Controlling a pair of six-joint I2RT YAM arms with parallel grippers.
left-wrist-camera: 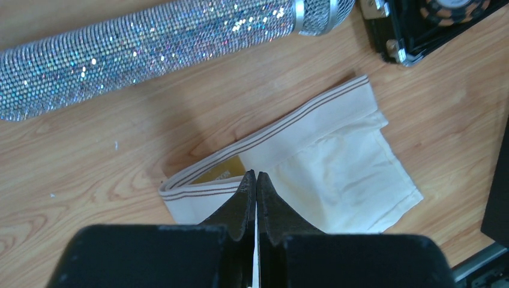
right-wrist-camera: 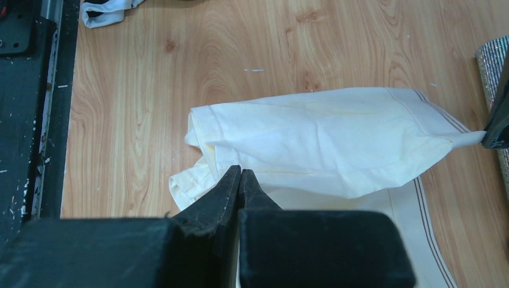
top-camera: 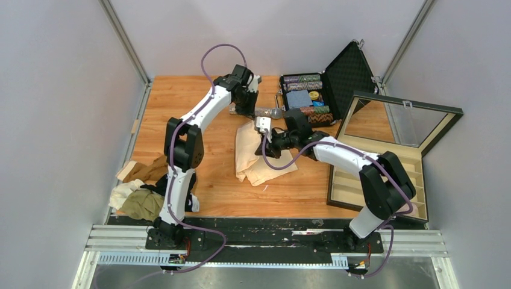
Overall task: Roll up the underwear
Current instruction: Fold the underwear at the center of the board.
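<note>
The upper layer (right-wrist-camera: 336,141) is stretched between both grippers above the flat lower layer, so the robot's right gripper should keep going to the lower layer's outer edge (top-camera: 292,161) and let go there.
A cream-beige underwear (top-camera: 256,158) with a striped waistband lies mid-table. My left gripper (top-camera: 246,110) is shut on its waistband (left-wrist-camera: 270,135), with a sliver of cloth between the jaws at the tips (left-wrist-camera: 256,174). My right gripper (top-camera: 267,146) is shut on the cloth's edge near a leg hem (right-wrist-camera: 240,171). An upper layer of the cream underwear (right-wrist-camera: 324,138) hangs stretched between the two grippers, above a flat lower layer. The left gripper's fingers (right-wrist-camera: 498,120) hold the waistband corner at the right edge of the right wrist view. Brown (top-camera: 144,170), white (top-camera: 123,192) and olive-green (top-camera: 144,205) garments are piled at the table's left front.
A glittery silver microphone (top-camera: 268,112) (left-wrist-camera: 150,42) lies just beyond the left gripper. An open black case of poker chips (top-camera: 307,99) stands at the back. An open wooden box with a glass lid (top-camera: 373,180) sits at the right. A white garment (right-wrist-camera: 102,12) shows by the front rail.
</note>
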